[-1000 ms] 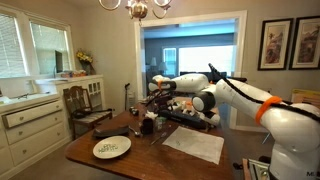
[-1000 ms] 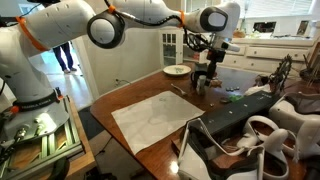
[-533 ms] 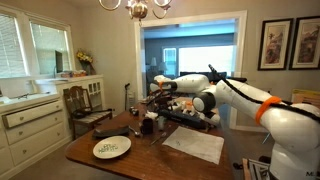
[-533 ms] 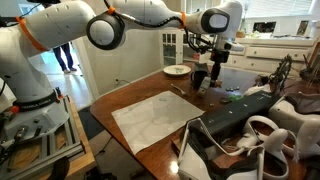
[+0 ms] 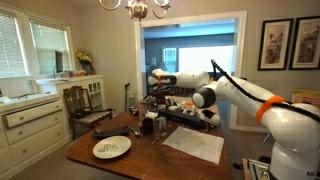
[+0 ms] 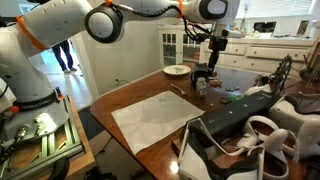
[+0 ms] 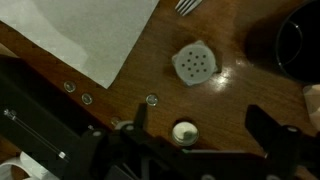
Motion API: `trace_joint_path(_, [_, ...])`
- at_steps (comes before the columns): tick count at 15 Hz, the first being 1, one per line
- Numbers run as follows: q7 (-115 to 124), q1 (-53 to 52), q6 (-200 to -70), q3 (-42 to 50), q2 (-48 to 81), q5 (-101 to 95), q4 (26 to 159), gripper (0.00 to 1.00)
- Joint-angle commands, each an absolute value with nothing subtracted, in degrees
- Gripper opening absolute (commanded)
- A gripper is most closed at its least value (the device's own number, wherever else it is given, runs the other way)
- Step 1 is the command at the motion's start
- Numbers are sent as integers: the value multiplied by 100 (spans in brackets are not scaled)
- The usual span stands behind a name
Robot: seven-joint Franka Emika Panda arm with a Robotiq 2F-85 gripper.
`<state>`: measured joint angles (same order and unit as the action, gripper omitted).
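Next, my gripper moves over the shaker's holed top [image 7: 195, 63] before it goes down, because my open fingers line up with the white round cap [image 7: 185, 132] and the grey shaker stands beyond them.
My gripper [image 7: 205, 125] is open and empty, pointing straight down above the wooden table [image 7: 230, 95]. Its two dark fingers [image 7: 135, 120] stand wide apart. Between them, below, sits a small white round cap [image 7: 184, 131]. A grey shaker top with holes [image 7: 193, 63] stands just beyond it, and a dark cup [image 7: 296, 45] is at the right edge. In both exterior views the gripper [image 5: 152, 98] [image 6: 209, 62] hangs over this cluster of small things [image 5: 148, 123] [image 6: 201, 82].
A white placemat [image 7: 90, 30] [image 5: 194, 145] [image 6: 155, 115] lies on the table with a fork [image 7: 186, 6] at its edge. A plate [image 5: 112, 148] [image 6: 176, 70] sits near one corner. A black box [image 6: 240, 118] fills one side. A chair [image 5: 88, 108] stands beside the table.
The gripper has lifted straight up from the cluster of small things. It stays open and nothing came up with it.
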<state>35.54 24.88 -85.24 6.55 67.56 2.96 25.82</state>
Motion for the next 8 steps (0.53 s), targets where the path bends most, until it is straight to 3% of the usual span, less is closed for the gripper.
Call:
trace_joint_path(1, [3945, 2444, -8203, 591, 6490, 500, 2770, 100])
trace_joint_path(8, [3668, 2484, -8310, 504, 6770, 514, 2512, 100])
